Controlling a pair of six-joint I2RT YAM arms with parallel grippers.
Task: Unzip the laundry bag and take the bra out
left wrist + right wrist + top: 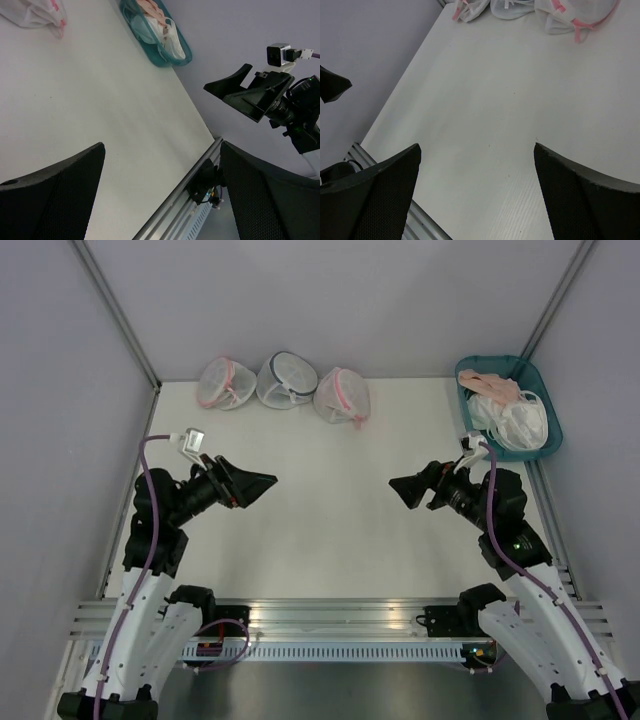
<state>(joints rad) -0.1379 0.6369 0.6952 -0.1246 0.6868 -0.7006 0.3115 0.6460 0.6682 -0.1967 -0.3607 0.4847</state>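
My left gripper keeps moving to the pink rim of the bag nearest the basket until its open fingers close on that rim, because the rim faces open table.
Two white mesh laundry bags with pink zipper rims lie zipped at the table's back, one on the left and one on the right. Pale pink shows faintly through the mesh of the right one; the bra is not plainly visible. The right bag also shows in the left wrist view and the right wrist view. My left gripper is open and empty above the mid-left table, well short of the bags. My right gripper is open and empty, facing it from the mid-right.
A grey-trimmed mesh pouch lies between the two pink-rimmed bags. A teal basket at the back right holds pale pink garments and white mesh items. Grey walls close in the table on the left, back and right.
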